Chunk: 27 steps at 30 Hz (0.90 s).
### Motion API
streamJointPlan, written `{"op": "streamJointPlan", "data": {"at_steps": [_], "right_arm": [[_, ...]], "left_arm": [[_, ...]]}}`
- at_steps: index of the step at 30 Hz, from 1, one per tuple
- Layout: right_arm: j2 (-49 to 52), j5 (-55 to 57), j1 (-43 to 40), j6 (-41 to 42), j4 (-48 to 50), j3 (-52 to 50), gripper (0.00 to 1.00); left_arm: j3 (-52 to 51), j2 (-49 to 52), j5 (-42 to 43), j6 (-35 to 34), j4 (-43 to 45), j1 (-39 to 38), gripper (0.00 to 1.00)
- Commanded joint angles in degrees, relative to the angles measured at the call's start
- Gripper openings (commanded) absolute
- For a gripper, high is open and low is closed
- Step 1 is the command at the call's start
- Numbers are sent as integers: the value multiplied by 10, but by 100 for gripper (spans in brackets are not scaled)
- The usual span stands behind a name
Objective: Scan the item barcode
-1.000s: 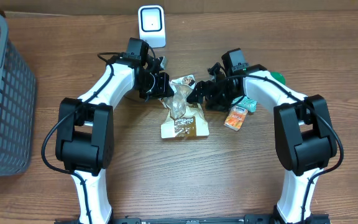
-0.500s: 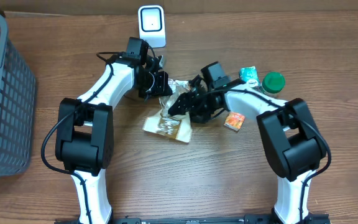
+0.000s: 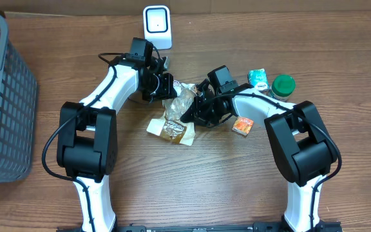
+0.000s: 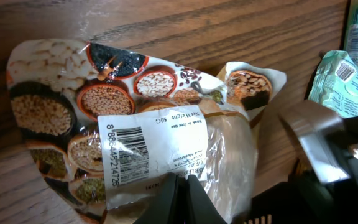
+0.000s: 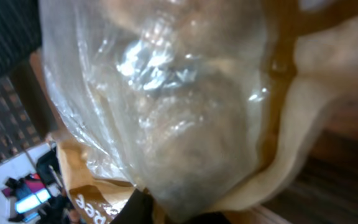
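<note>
The robot's left gripper is over the barcode label [image 4: 154, 149], so it should move back toward the grey basket [image 3: 5, 109] before the right gripper lifts the bag to the scanner.
The item is a snack bag [image 3: 172, 127] with a clear top and a brown printed bottom, held up between both arms at the table's middle. My left gripper [image 3: 167, 87] is shut on its clear upper edge. In the left wrist view, the bag's white barcode label [image 4: 127, 153] faces the camera just left of my shut left gripper [image 4: 182, 182]. My right gripper [image 3: 194, 109] is shut on the bag's right side. The bag [image 5: 185, 106] fills the right wrist view, with the right gripper [image 5: 166, 213] pinching its lower edge. The white scanner [image 3: 156, 26] stands at the back.
A grey basket [image 3: 2, 103] stands at the left edge. Right of the arms lie a teal packet [image 3: 257, 77], a green-lidded jar [image 3: 283, 84] and a small orange packet [image 3: 243, 124].
My right gripper swung left from beside the orange packet to the bag and closed on it. The bag shifted left and tilted up off the table. The left gripper stayed shut on it.
</note>
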Motion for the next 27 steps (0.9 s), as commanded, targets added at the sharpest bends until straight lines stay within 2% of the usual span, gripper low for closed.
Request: {"op": "streamJointPlan", "data": {"at_steps": [1, 4, 7, 10, 17, 21, 27], "right_arm": [[10, 33, -16, -18, 3, -3, 4], [10, 23, -28, -22, 3, -3, 4], [10, -8, -35, -64, 5, -3, 4], [8, -15, -37, -78, 5, -3, 4], [-11, -25, -37, -120, 5, -3, 4], [-19, -25, -37, -126, 5, -3, 4], [-43, -27, -37, -139, -4, -3, 4]], "left_arm": [[-24, 39, -96, -4, -14, 3, 4], [-24, 39, -96, -4, -18, 3, 4], [-21, 33, -95, -3, -21, 7, 4], [5, 15, -94, 10, -54, 21, 4], [152, -76, -94, 76, -223, 83, 4], [216, -137, -96, 92, -283, 131, 9], [225, -195, -96, 91, -304, 194, 18]]}}
